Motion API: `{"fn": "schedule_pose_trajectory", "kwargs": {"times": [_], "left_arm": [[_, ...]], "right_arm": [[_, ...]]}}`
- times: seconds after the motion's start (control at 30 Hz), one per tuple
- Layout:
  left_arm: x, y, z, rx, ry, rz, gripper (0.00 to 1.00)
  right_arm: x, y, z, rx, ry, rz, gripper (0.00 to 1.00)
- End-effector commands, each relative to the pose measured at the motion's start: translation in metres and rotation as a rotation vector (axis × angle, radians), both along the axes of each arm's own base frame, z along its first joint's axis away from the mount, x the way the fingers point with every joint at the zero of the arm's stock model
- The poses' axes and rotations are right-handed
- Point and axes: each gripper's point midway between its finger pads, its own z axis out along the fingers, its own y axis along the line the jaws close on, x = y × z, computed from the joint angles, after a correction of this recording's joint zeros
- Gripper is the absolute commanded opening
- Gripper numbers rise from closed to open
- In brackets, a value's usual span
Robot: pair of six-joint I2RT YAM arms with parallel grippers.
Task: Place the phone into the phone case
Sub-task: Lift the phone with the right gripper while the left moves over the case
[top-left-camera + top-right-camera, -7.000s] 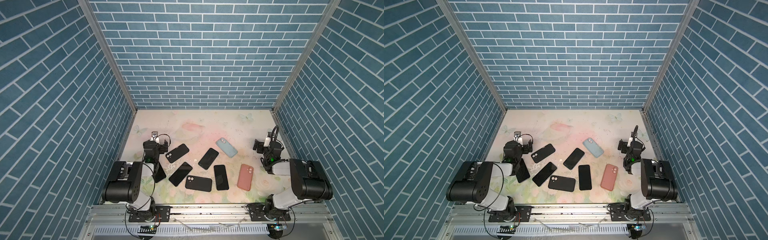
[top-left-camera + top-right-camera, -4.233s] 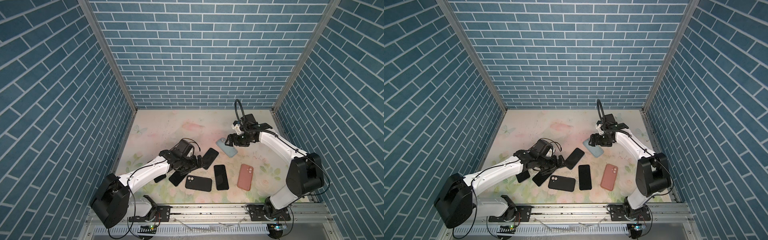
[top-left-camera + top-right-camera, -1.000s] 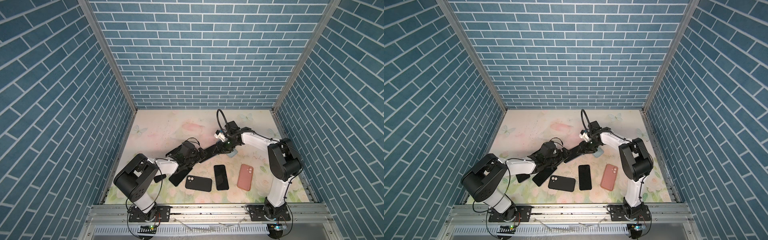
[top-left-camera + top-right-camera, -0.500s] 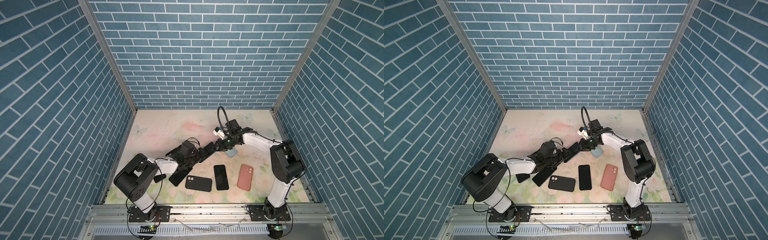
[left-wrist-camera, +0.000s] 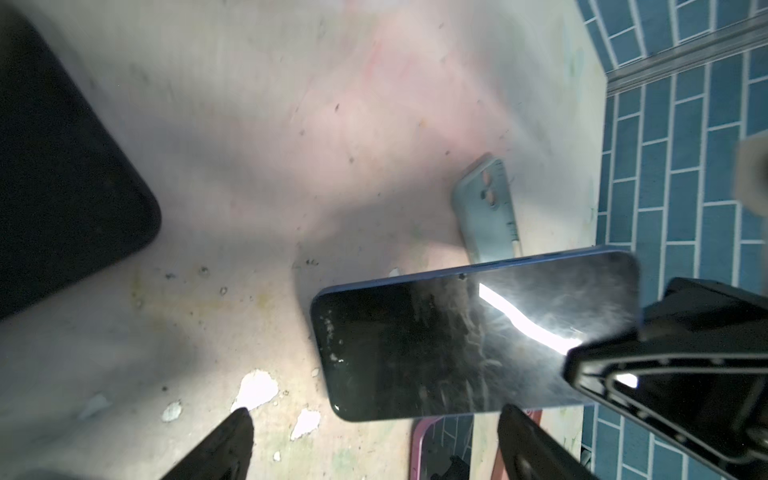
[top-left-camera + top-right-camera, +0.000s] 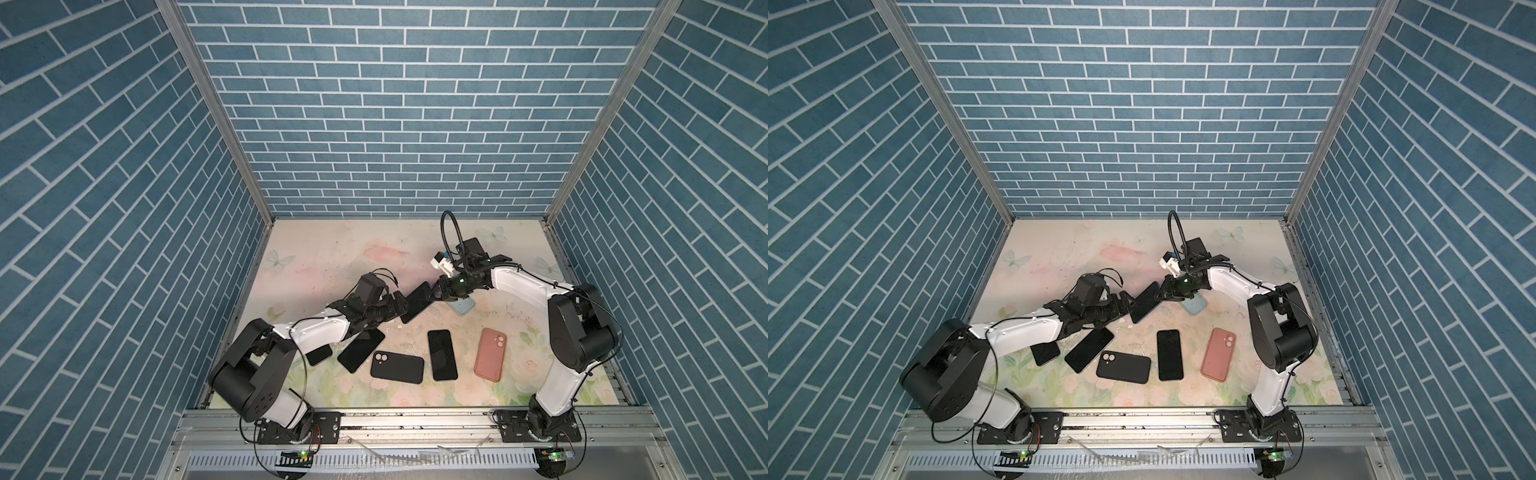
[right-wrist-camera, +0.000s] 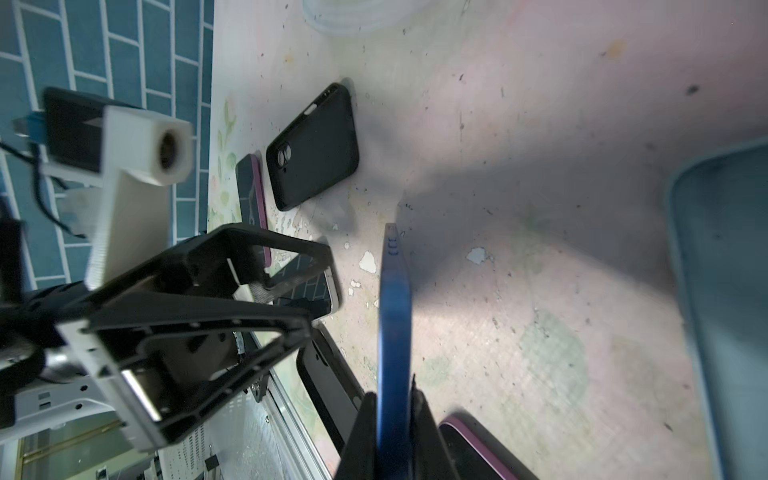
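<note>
My left gripper should turn the light blue phone case (image 6: 463, 305) by its edge (image 5: 460, 214) after I first move the phone aside, because the case is crooked under my right gripper.
A phone with a black screen and blue rim (image 6: 417, 306) (image 6: 1145, 306) hangs tilted over the table's middle. My right gripper (image 6: 436, 295) (image 7: 395, 424) is shut on its far end, its jaws pinching the blue edge (image 7: 392, 311). My left gripper (image 6: 399, 308) (image 5: 375, 424) stands open at the phone's lower end (image 5: 457, 345), with nothing between its fingers. A light blue phone case (image 6: 462, 305) (image 5: 486, 212) (image 7: 723, 291) lies flat just past the phone, under the right wrist.
Nearer the front lie a black case with camera holes (image 6: 397, 368), a black phone (image 6: 442, 360), a pink case (image 6: 490, 354) and two more dark phones (image 6: 360, 350) (image 6: 319, 355) by the left arm. Blue brick walls enclose the table.
My right gripper has closed on the phone's far end and raised it slightly. The left gripper has let go of the other end.
</note>
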Motion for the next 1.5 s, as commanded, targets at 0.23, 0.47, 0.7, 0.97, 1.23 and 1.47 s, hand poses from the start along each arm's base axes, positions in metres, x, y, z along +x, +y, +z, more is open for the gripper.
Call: {"fn": "schedule_pose_trajectory", "kwargs": {"times": [0.23,0.47,0.7,0.97,1.23,1.47], "left_arm": [[0.003,0.029,0.088,0.118,-0.19,-0.15,0.96],[0.01,0.019,0.092,0.234,-0.161,-0.256,0.97],[0.007,-0.029,0.068,0.272,0.006,-0.255,0.95],[-0.001,-0.1,0.005,0.39,0.254,-0.218,0.86],[0.028,-0.128,-0.035,0.454,0.317,-0.121,0.79],[0.053,-0.146,-0.056,0.457,0.311,-0.065,0.72]], "right_arm": [[0.025,-0.053,0.093,0.075,-0.167,-0.261,0.0],[0.024,-0.107,0.113,-0.046,-0.252,-0.505,0.0],[0.013,-0.17,0.116,-0.27,-0.33,-0.702,0.0],[0.005,-0.209,0.117,-0.42,-0.406,-0.8,0.0],[-0.012,-0.224,0.119,-0.453,-0.461,-0.824,0.0],[-0.024,-0.218,0.12,-0.401,-0.454,-0.81,0.0]]}}
